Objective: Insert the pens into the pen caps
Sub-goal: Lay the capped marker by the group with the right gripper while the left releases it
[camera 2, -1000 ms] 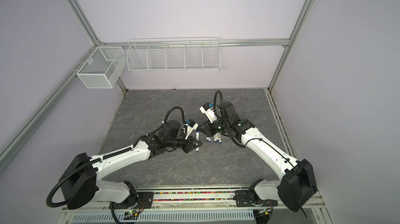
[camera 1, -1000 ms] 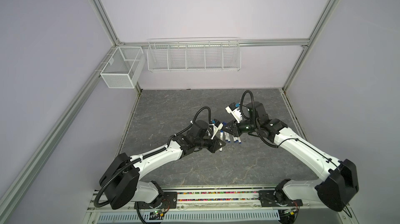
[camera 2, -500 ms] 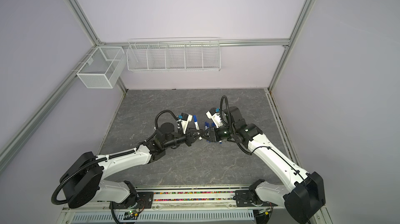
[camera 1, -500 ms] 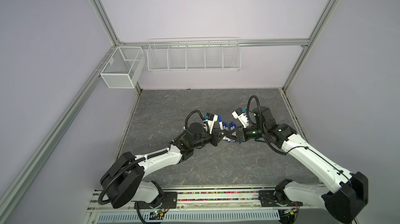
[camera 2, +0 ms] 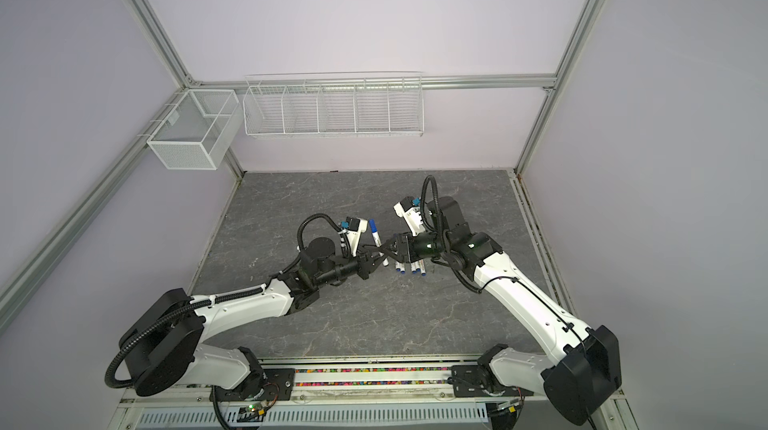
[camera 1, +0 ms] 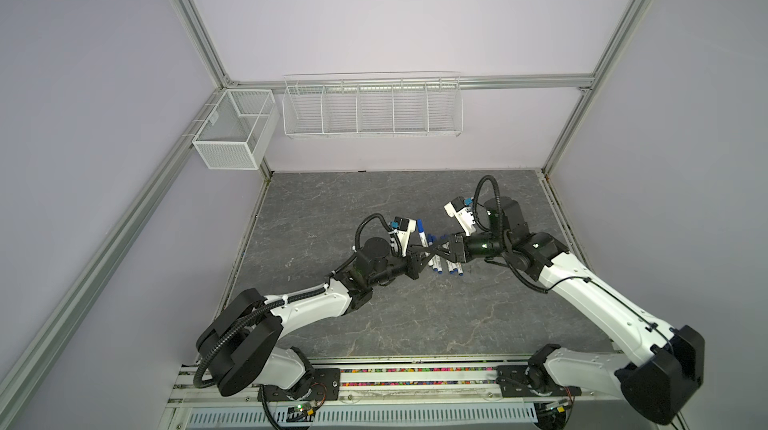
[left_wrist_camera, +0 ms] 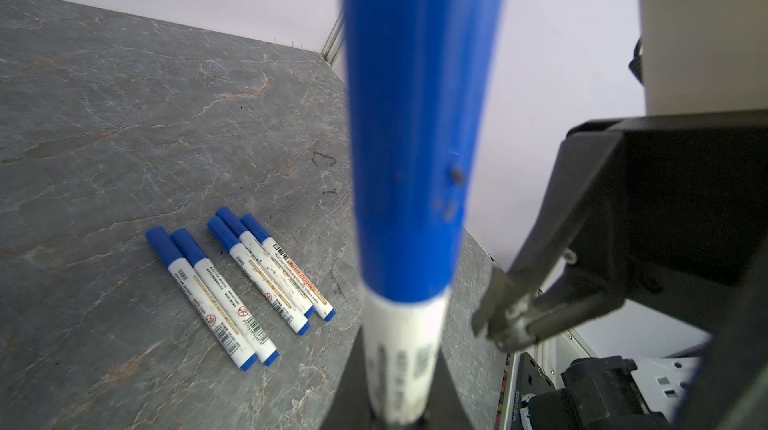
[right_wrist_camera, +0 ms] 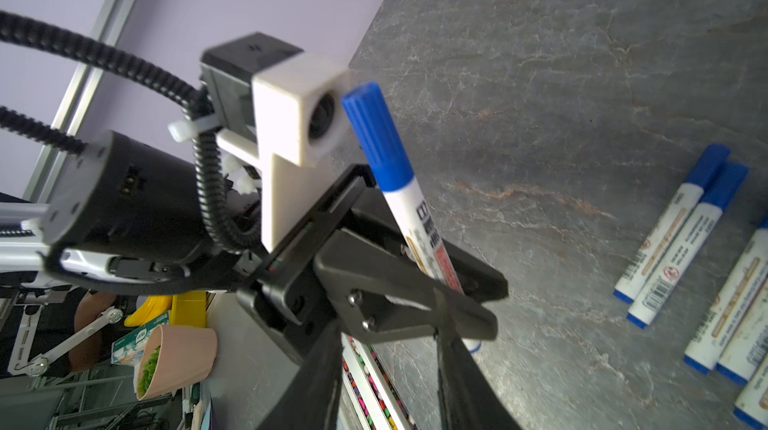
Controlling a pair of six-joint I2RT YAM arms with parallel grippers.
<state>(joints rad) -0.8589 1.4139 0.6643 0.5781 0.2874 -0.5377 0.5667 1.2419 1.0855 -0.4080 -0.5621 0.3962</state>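
The capped pen [camera 1: 421,232] stands in my left gripper, away from the row's open end [camera 1: 469,271]. My right gripper should take the pen and put it down at that end.
My left gripper [left_wrist_camera: 399,407] is shut on the white barrel of a pen [left_wrist_camera: 401,349] that stands up from the jaws. A dark-blue pen cap [left_wrist_camera: 407,136] sits on its upper end. In both top views this pen [camera 1: 422,236] [camera 2: 375,232] is held above the grey table near the middle, in the left gripper [camera 1: 419,259] [camera 2: 376,259]. My right gripper [right_wrist_camera: 386,349] [camera 1: 442,247] is open beside it, its fingers [left_wrist_camera: 511,319] apart from the pen. Several capped pens [left_wrist_camera: 232,282] [right_wrist_camera: 673,232] lie side by side on the table below. I see no loose cap.
A white wire basket [camera 1: 372,105] hangs on the back wall and a mesh box [camera 1: 232,130] on the left rail. The arms' base rail [camera 1: 374,382] runs along the table's front edge. The two grippers almost touch above the lying pens [camera 1: 442,267].
The right gripper, shut a second ago, has opened. Both grippers rose slightly above the pens, and the left one kept hold of its pen.
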